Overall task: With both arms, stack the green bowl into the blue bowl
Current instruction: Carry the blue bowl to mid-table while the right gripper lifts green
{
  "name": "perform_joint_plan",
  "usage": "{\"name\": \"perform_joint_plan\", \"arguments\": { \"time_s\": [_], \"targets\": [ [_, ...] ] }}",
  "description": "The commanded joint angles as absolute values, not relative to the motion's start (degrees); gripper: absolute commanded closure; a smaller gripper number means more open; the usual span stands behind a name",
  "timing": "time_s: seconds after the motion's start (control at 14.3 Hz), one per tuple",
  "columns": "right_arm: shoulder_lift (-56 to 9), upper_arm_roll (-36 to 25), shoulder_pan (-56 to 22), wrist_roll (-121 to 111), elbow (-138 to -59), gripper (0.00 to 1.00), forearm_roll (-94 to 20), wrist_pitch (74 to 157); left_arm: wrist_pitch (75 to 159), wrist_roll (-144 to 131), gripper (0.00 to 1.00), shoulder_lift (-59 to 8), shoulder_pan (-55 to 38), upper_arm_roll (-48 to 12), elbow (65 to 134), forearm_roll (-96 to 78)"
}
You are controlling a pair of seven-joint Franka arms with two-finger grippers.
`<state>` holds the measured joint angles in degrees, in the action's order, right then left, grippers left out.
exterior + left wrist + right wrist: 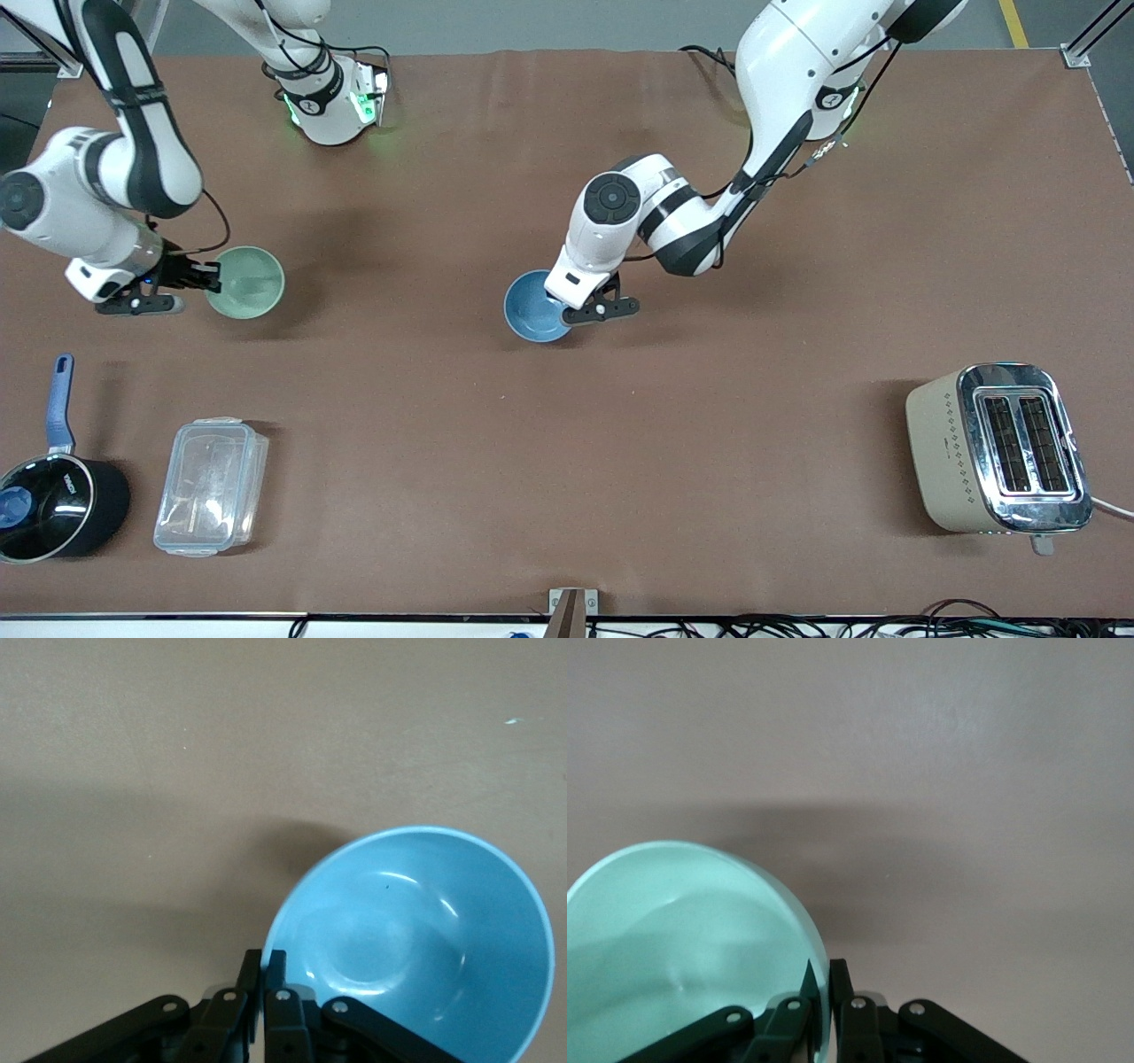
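Observation:
Next, my left gripper sets the blue bowl down (534, 309) and moves out of the way first, because it is pinching the blue bowl's rim (545, 278) and blocking the green bowl from going in.
The green bowl (250, 283) is toward the right arm's end of the table. My right gripper (211, 276) is shut on its rim, one finger inside and one outside. In the right wrist view the rim of the green bowl (673, 930) passes between the fingers of my right gripper (824, 979). The blue bowl (530, 307) is near the table's middle. My left gripper (567, 310) is shut on its rim. The left wrist view shows the blue bowl (425, 930) tilted and pinched at its edge by my left gripper (264, 961), its shadow falling on the table beside it.
A black pot with a blue handle (53, 505) and a clear plastic container (211, 486) stand nearer the front camera at the right arm's end. A beige and chrome toaster (997, 447) stands at the left arm's end. The brown table (620, 461) lies between them.

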<state>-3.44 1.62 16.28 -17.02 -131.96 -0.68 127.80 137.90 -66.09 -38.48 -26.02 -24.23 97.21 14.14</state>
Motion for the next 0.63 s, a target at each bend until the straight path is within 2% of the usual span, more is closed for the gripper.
{"name": "perform_joint_plan", "arguments": {
  "time_s": [0.0,0.14,0.21,0.28,0.35,0.42,0.56],
  "targets": [
    [-3.07,1.85,14.68,-15.65,-120.36,0.99,-4.56,113.52,139.48,-69.69,1.0,-40.95,-26.81,-23.64,95.71,18.45],
    [-3.34,1.93,12.93,-12.67,-113.32,0.99,-4.66,107.08,140.53,-70.14,0.98,-41.31,-26.81,-23.73,95.71,18.9],
    [-3.34,1.85,11.61,-11.35,-111.03,0.99,-4.66,105.83,140.54,-70.22,0.89,-41.31,-26.81,-23.73,95.71,18.98],
    [-3.34,1.93,10.47,-10.29,-109.18,0.99,-4.66,104.86,140.54,-70.22,0.65,-41.4,-26.72,-23.64,95.8,18.9],
    [-3.34,1.85,9.07,-8.8,-107.33,0.99,-4.66,103.81,140.45,-70.22,0.27,-41.48,-26.72,-23.64,95.8,18.98],
    [-3.43,1.85,7.57,-6.7,-105.84,0.99,-4.66,102.67,140.45,-70.05,0.0,-41.31,-26.72,-23.56,95.71,19.07],
    [-3.43,1.93,3.89,-1.34,-104.33,0.99,-4.75,101.43,139.84,-69.53,0.0,-40.0,-25.93,-23.47,95.45,19.07]
  ]
}}
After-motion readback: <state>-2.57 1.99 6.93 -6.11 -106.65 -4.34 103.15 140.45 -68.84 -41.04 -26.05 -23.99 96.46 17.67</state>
